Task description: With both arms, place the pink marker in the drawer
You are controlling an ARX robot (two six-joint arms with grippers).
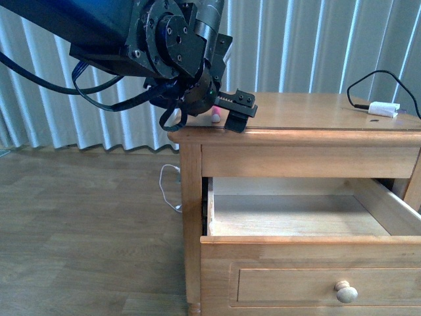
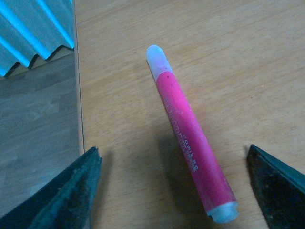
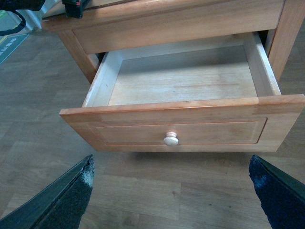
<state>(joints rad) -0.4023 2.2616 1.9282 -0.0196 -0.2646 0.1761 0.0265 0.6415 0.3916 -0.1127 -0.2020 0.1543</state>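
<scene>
I expect the pink marker [image 2: 183, 121] to swing in line with my left gripper's fingers when I lift it, because it lies slanted [image 2: 212, 183] between them.
The pink marker [image 2: 188, 133] lies flat on the nightstand top [image 2: 228, 57], close to its left edge, with its pale cap pointing away. My left gripper [image 2: 172, 157] is open just above it, one finger on each side and neither touching. From the front, that gripper [image 1: 240, 110] hovers over the top's front-left corner, and only the marker's end [image 1: 215, 117] peeks out. The drawer [image 1: 309, 276] with its round knob [image 1: 346, 291] is pulled out and holds nothing. My right gripper [image 3: 171, 160] is open over the floor, in front of the drawer [image 3: 181, 133].
A white plug on a black cable [image 1: 383, 109] lies on the nightstand top at the far right. A thin white cable [image 1: 168, 187] lies on the wooden floor left of the nightstand. Curtains [image 1: 309, 46] hang behind.
</scene>
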